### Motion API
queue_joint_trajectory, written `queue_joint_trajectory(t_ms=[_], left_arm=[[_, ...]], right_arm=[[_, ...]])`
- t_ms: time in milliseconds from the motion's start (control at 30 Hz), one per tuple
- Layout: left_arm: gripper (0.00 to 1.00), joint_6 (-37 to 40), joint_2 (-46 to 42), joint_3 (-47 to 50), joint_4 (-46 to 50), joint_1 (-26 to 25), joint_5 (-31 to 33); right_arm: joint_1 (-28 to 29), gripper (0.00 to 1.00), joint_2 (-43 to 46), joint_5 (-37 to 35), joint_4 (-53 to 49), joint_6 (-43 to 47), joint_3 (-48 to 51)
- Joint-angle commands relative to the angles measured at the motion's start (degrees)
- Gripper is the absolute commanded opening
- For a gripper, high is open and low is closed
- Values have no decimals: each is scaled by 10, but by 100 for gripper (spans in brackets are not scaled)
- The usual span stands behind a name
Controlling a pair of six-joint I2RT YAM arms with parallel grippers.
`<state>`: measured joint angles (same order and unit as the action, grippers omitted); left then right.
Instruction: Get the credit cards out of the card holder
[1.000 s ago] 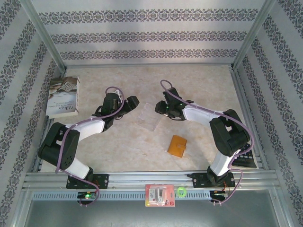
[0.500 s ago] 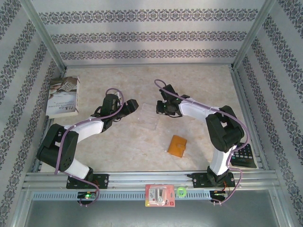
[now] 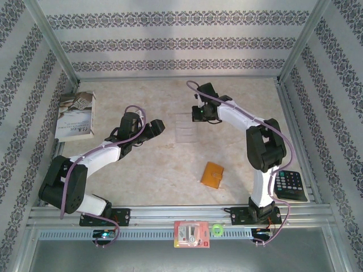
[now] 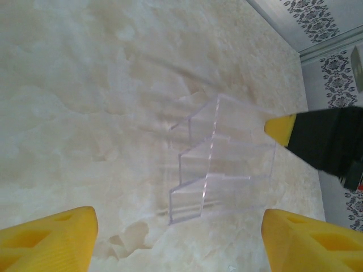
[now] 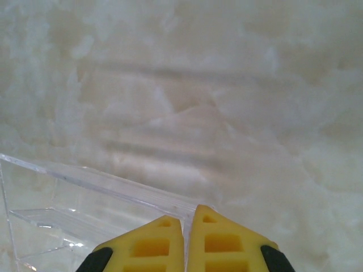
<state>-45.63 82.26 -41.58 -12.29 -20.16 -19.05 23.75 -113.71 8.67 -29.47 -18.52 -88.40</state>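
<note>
The closed card holder point(image 3: 212, 175) is far away from my left gripper. Next, my right gripper lets go of the tray, picks up the card holder point(image 3: 214, 172) and hands it over.
The card holder point(image 3: 212, 174) is a small orange-tan wallet lying closed on the table in front of the right arm, apart from both grippers. The credit cards are hidden. A clear plastic stepped tray point(image 3: 186, 127) point(image 4: 227, 164) point(image 5: 85, 192) stands mid-table. My right gripper point(image 3: 196, 115) point(image 5: 187, 212) is shut on the thin edge of that tray's far right corner; one of its yellow fingertips point(image 4: 281, 127) touches the tray's corner. My left gripper point(image 3: 159, 126) point(image 4: 177, 222) is open just left of the tray, its fingers wide apart with nothing between them.
A book point(image 3: 75, 116) lies at the left wall. A calculator point(image 3: 290, 184) sits near the right rail. A red-and-white packet point(image 3: 191, 234) and a green ring point(image 3: 217, 229) rest on the front rail. Metal frame posts and patterned walls enclose the marble table point(image 3: 238, 96).
My right gripper has shut on the clear tray's edge and moved toward the back, taking the tray with it. My left arm has drawn slightly toward the front. The wallet has stayed put.
</note>
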Motion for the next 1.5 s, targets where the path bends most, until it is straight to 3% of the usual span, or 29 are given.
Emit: queue_joint_trajectory(t_ms=[0, 133, 233, 267, 367, 533, 833, 1000, 1067, 1200, 1467], left_arm=[[77, 11, -9, 0, 19, 6, -6], [78, 9, -10, 3, 22, 6, -6], [80, 11, -12, 4, 23, 7, -3], [82, 12, -13, 4, 26, 7, -1], [89, 11, -13, 2, 27, 8, -1], [99, 19, -20, -6, 23, 9, -17], [99, -18, -31, 35, -53, 10, -42], [99, -65, -39, 121, -227, 10, -31], [99, -69, -36, 126, -243, 10, -41], [100, -67, -13, 105, -212, 14, -83], [80, -100, 50, 96, -260, 26, -157]], right_arm=[[-1, 1, -27, 54, -30, 37, -31], [1, 1, -40, 58, -32, 29, -34], [4, 6, -42, 60, -29, 25, -27], [5, 13, -42, 54, -30, 25, -26], [6, 47, -25, 43, -23, 19, -14], [4, 62, 50, 16, -6, -11, 22], [18, 64, 285, -5, 20, -157, 283], [35, 63, 442, 13, 10, -226, 450], [36, 60, 491, 21, 5, -250, 499], [35, 55, 529, 16, -22, -288, 553], [17, 46, 506, 7, -10, -305, 586]])
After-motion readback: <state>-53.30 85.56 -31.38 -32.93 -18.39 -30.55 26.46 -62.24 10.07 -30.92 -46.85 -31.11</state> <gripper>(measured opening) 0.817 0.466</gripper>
